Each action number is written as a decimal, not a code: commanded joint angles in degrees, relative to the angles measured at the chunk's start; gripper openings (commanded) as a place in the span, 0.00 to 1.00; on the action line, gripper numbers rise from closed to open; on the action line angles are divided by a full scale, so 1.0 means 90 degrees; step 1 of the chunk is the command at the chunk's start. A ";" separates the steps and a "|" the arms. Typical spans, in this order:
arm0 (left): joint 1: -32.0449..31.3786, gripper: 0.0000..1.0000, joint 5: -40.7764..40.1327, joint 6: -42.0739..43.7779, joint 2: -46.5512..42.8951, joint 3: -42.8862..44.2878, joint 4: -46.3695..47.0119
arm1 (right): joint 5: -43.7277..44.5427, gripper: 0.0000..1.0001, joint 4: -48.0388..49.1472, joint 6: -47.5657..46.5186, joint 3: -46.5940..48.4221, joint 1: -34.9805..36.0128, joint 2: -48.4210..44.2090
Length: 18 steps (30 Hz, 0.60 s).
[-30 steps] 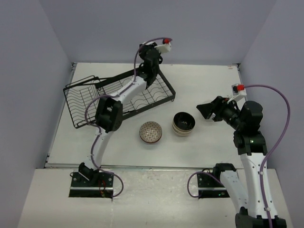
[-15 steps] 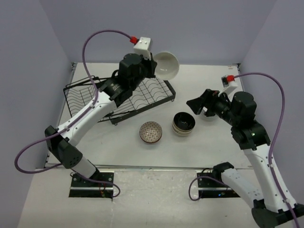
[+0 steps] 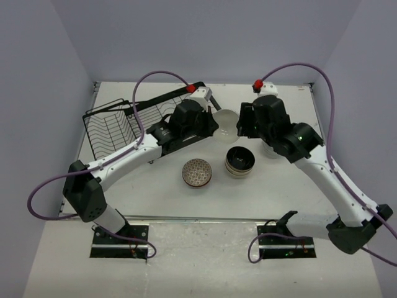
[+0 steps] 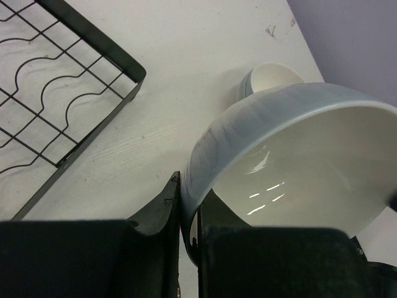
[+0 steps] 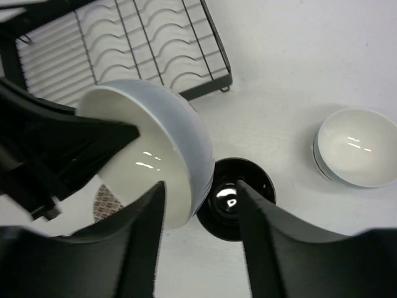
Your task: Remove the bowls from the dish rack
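Note:
The white bowls (image 3: 271, 151) are standing past my right gripper. My right gripper needs to take the held bowl's lower rim (image 5: 197, 189) from my left gripper and stack the bowl there.
My left gripper (image 3: 214, 122) is shut on the rim of a plain white bowl (image 3: 226, 122) and holds it tilted in the air, right of the black wire dish rack (image 3: 121, 127). In the left wrist view its fingers (image 4: 162, 211) pinch the bowl's wall (image 4: 291, 155). My right gripper (image 3: 243, 124) is open, right beside that bowl. In the right wrist view the bowl's lower rim (image 5: 155, 149) lies between my open right gripper's (image 5: 200, 184) fingers, not touching either. The rack's part in view holds no bowls.
On the table stand a stack of tan bowls with dark insides (image 3: 239, 161), a patterned bowl (image 3: 197, 172) and white bowls (image 3: 271, 151) partly under my right arm. They show in the right wrist view (image 5: 356, 146) too. The rack's corner (image 4: 133, 68) lies left of the held bowl.
My left arm swung the white bowl from above the rack's far end down to the middle of the table. My right arm swung left and forward, bringing its open fingers to the bowl.

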 commanded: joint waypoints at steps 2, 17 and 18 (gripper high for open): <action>-0.0033 0.00 0.0255 -0.0388 -0.0378 0.0044 0.0741 | 0.0964 0.33 -0.0606 -0.0157 0.0414 0.0157 0.0544; -0.0042 0.22 0.0119 -0.0213 -0.0593 0.0093 0.0790 | 0.1394 0.00 -0.0508 -0.0099 0.0366 0.0197 0.0925; -0.0042 0.58 0.0119 -0.0184 -0.0661 0.0122 0.0780 | 0.1433 0.00 -0.0508 -0.0118 0.0366 0.0187 0.0935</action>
